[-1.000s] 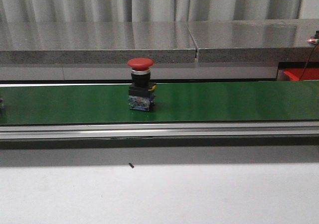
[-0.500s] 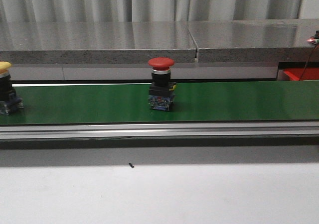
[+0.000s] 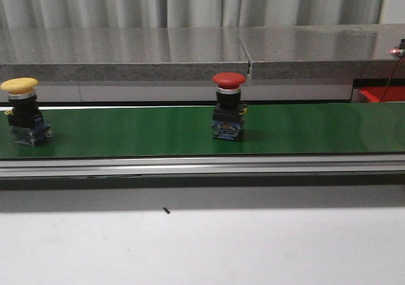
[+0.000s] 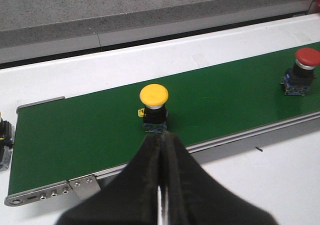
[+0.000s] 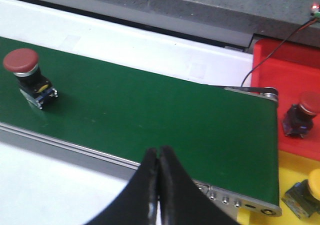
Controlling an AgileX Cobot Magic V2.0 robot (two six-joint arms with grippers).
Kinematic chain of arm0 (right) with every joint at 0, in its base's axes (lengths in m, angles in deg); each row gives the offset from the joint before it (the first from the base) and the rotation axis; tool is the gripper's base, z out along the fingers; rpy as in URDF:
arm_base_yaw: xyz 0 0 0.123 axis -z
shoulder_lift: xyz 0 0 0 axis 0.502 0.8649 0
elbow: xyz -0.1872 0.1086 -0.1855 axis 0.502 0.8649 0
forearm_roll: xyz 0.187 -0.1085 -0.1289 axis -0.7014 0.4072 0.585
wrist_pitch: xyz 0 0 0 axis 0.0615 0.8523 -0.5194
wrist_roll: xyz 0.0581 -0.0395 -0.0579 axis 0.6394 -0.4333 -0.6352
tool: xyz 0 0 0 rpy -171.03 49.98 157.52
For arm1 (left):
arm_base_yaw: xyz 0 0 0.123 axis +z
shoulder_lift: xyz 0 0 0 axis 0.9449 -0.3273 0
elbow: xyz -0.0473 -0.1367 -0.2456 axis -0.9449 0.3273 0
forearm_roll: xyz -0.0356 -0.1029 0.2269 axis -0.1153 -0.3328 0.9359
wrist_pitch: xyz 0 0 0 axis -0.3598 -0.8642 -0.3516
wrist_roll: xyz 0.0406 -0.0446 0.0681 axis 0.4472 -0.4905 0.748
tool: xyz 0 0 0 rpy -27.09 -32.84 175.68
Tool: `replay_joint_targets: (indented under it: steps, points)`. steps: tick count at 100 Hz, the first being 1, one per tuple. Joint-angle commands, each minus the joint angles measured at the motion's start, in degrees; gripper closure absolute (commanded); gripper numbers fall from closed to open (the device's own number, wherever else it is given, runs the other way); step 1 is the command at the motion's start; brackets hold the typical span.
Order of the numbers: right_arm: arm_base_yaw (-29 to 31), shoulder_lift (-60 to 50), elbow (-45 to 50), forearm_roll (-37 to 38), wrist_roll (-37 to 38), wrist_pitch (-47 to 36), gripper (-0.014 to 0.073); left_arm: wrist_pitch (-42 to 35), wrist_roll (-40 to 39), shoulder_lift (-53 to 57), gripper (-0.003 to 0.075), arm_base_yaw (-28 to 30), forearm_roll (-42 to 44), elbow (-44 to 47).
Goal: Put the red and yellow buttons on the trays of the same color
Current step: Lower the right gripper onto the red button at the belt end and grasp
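Note:
I should use my right gripper to lift the red button (image 3: 228, 111) into the red tray (image 3: 385, 94) first, because the button is far along the belt from my left gripper, toward that tray.
On the green conveyor belt (image 3: 126, 133) a red button (image 3: 228, 115) stands upright near the middle and a yellow button (image 3: 24, 111) stands at the far left. The left wrist view has the yellow button (image 4: 153, 108) just beyond my left gripper (image 4: 161, 137), which is shut and empty, and the red button (image 4: 301, 72) farther along the belt. My right gripper (image 5: 159, 152) is shut and empty over the belt's near rail, with the red button (image 5: 29, 78) well away. A red tray (image 5: 285, 75) and a yellow tray (image 5: 290, 215) sit past the belt's end.
Another red button (image 5: 301, 115) lies in the red tray and another yellow one (image 5: 306, 192) in the yellow tray. A further button body (image 4: 4, 140) shows at the belt's other end. A grey stone ledge (image 3: 190, 54) runs behind the belt; white table (image 3: 202, 247) in front.
The red button has ridden the belt to the right, from left of centre to right of centre. The yellow button has come into view at the left edge and moved right.

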Motion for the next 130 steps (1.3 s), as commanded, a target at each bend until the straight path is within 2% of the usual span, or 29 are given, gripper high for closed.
replay_joint_targets:
  steps: [1, 11, 16, 33, 42, 58, 75, 109, 118, 130]
  points:
    - [-1.1, 4.9, -5.1, -0.8, -0.9, -1.4, 0.0633, -4.2, 0.1, -0.3, 0.0741, -0.5, -1.7, -1.4]
    - [-2.8, 12.0, -9.2, -1.0, -0.9, 0.6, 0.0546, -4.2, 0.1, -0.3, 0.0741, -0.5, -1.7, -1.4]
    - [-4.1, 15.1, -11.4, -1.0, -0.9, 1.4, 0.0463, -4.2, 0.1, -0.3, 0.0741, -0.5, -1.7, -1.4]
    - [-8.2, 23.9, -18.4, -1.0, -0.9, 3.8, 0.009, -4.2, 0.1, -0.3, 0.0741, -0.5, -1.7, -1.4]
    - [-10.3, 28.3, -22.2, -1.3, -0.6, 6.3, -0.0003, -4.2, 0.1, -0.3, 0.0741, -0.5, -1.7, -1.4]
    - [-13.8, 36.1, -30.0, -2.0, -0.6, 12.0, -0.0001, -4.2, 0.1, -0.3, 0.0741, -0.5, -1.7, -1.4]
    - [-16.5, 43.5, -36.0, -2.0, -0.6, 13.7, -0.0001, -4.2, 0.1, -0.3, 0.0741, -0.5, -1.7, -1.4]
    - [-16.6, 51.9, -38.5, 0.8, -0.6, 12.7, 0.0008, -4.3, 0.1, -0.3, 0.0741, -0.5, -1.7, -1.4]
    - [-16.6, 53.4, -38.5, 0.8, -0.6, 12.3, 0.0088, -4.3, 0.1, -0.3, 0.0741, -0.5, -1.7, -1.4]
    - [-16.6, 54.1, -38.5, 0.8, -0.6, 12.9, 0.0301, -4.3, 0.1, -0.3, 0.0741, -0.5, -1.7, -1.4]
